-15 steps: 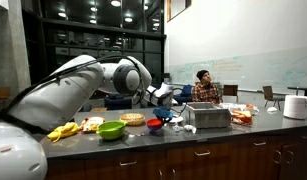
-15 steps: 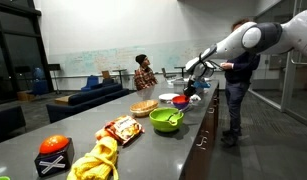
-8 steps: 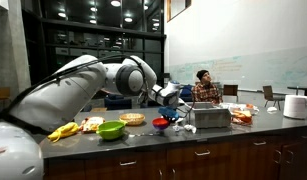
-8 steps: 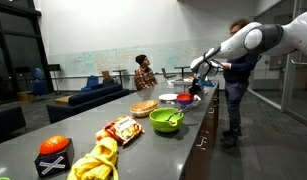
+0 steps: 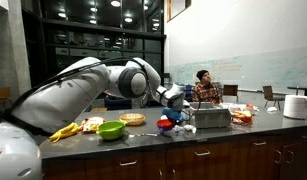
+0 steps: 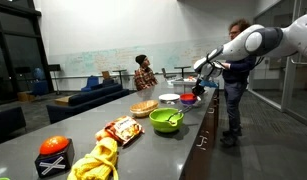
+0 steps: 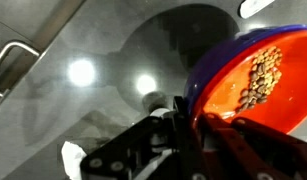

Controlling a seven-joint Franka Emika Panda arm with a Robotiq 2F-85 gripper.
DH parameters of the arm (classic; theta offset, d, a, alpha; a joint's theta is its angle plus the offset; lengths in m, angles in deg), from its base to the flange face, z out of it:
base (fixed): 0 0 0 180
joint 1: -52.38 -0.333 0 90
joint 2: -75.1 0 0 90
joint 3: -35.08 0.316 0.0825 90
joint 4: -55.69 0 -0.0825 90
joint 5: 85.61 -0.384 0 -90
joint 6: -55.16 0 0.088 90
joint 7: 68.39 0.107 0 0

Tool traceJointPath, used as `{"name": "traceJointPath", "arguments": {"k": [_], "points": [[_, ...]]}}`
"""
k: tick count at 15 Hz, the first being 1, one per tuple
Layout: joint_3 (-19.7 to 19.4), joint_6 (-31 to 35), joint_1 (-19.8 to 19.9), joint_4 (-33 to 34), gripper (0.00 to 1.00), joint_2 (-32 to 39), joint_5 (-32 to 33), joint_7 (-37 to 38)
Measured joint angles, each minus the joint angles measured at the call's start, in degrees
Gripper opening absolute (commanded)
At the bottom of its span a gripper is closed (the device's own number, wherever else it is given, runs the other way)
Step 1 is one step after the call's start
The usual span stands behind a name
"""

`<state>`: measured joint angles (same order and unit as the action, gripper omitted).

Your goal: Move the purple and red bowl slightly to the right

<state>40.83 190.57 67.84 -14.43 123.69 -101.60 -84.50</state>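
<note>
My gripper pinches the purple and red bowl's rim [image 7: 219, 62] and open counter is beside the silver box, so I should carry the bowl on until it sits there.
The purple and red bowl [image 7: 255, 80] fills the right of the wrist view; it is red inside with a purple-blue rim and holds a small heap of brown bits. My gripper [image 7: 189, 128] is shut on its rim, one finger inside and one outside. In both exterior views the bowl [image 5: 165, 124] [image 6: 188, 99] sits low at the dark countertop under my gripper [image 5: 169, 110] [image 6: 197, 85]. I cannot tell whether it touches the counter.
A lime-green bowl [image 5: 111, 129] [image 6: 166, 120], a wicker basket [image 5: 132, 119] [image 6: 144, 107], a white plate [image 6: 169, 97], snack bags [image 6: 121, 128] and a yellow cloth [image 5: 63, 131] lie on the counter. A silver box [image 5: 207, 117] stands beside the bowl. People are nearby [image 5: 204, 88] [image 6: 236, 70].
My gripper and the red bowl have shifted along the counter toward the silver box, away from the lime-green bowl. The grip has stayed shut.
</note>
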Motion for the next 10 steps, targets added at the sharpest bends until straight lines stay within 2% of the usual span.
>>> {"name": "traceJointPath", "arguments": {"k": [10], "points": [[-0.19,-0.47,2.29,0.45,0.02,0.87,-1.00,1.18]]}}
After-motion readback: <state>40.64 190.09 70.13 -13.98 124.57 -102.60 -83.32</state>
